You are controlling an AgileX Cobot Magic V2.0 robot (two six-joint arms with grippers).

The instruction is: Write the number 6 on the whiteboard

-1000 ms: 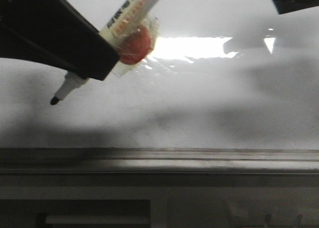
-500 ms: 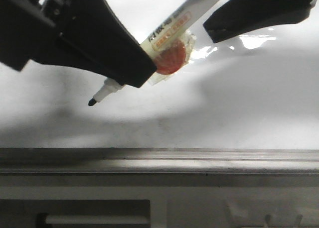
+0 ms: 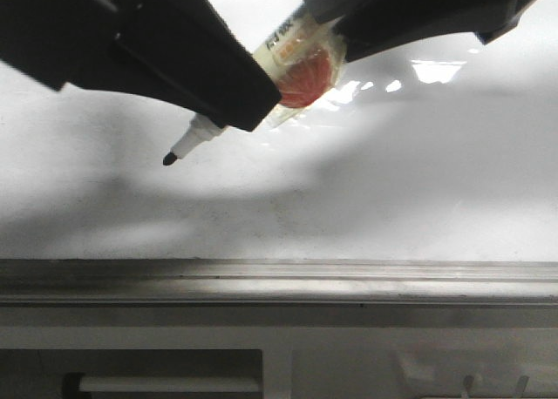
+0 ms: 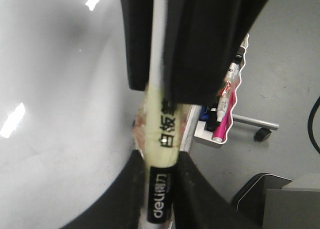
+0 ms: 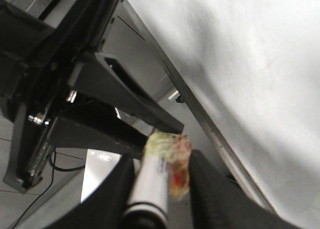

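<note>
The robot's left gripper is crowding the marker's black tip (image 3: 172, 158), so it should open and move back before the right gripper, behind the taped wad (image 3: 307, 75), writes 6.
My left gripper (image 3: 248, 103) is shut on a white marker (image 3: 196, 138) with its black tip bare, held a little off the whiteboard (image 3: 392, 190). A red and yellow taped wad (image 3: 305, 81) sits on the barrel. In the left wrist view my fingers (image 4: 125, 189) clamp the marker (image 4: 162, 134) at its black "deli" band. My right gripper (image 3: 331, 24) reaches in from the upper right, its jaws either side of the marker's upper barrel. In the right wrist view it (image 5: 160, 169) straddles the marker (image 5: 150, 181), open with a small gap. No number 6 shows on the board.
The grey metal edge rail (image 3: 279, 281) runs along the board's lower edge and shows in the right wrist view (image 5: 200, 119). A white tray of spare markers (image 4: 222, 114) hangs beside the board, above a grey floor with a castor leg (image 4: 260, 134).
My right gripper has come down and left from the upper right corner onto the marker's upper barrel. My left gripper and the marker have shifted right, and the tip has risen slightly.
</note>
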